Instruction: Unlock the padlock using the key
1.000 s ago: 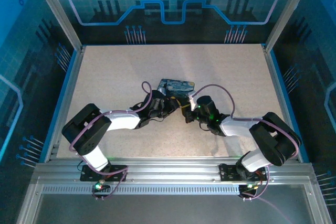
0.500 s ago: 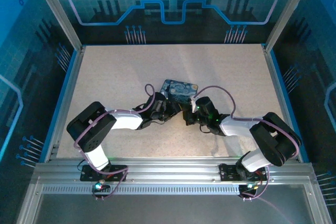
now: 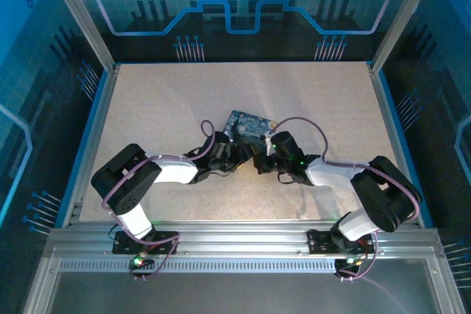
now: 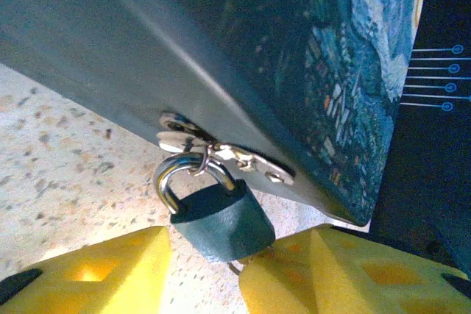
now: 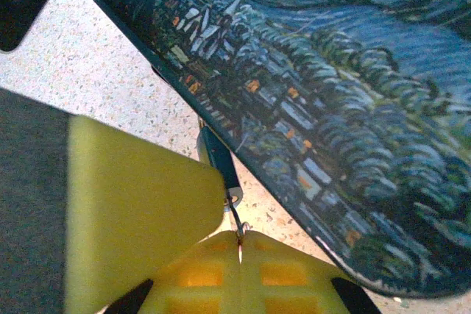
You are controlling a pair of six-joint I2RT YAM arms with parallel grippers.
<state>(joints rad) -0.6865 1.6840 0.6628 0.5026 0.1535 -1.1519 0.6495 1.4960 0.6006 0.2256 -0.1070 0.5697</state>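
I should clamp the padlock's flat sides (image 5: 218, 158) with my left gripper before the key turns, because the padlock hangs at a slant with its broad side (image 4: 224, 227) across my left gripper's open fingers.
The small blue padlock (image 4: 221, 218) hangs by its silver shackle (image 4: 168, 182) from the hasp of the painted box (image 4: 294, 71). My left gripper (image 4: 204, 261) is open, its yellow fingers (image 4: 96, 270) on either side of the lock's lower end, the right one at its corner. My right gripper (image 5: 240, 237) is shut on the key (image 5: 235, 218), a thin dark piece whose tip sits in the bottom of the padlock (image 5: 218, 154). From above, both grippers (image 3: 239, 158) (image 3: 259, 161) meet at the near edge of the box (image 3: 249, 126).
The box stands on the speckled table (image 3: 162, 101), with open surface around it. A blue-edged metal frame (image 3: 92, 130) borders the table. In the right wrist view, a left finger (image 5: 140, 204) presses close beside my right fingertips.
My left jaws have spread apart off the padlock body. The right gripper has stayed shut on the key and edged slightly left toward the lock.
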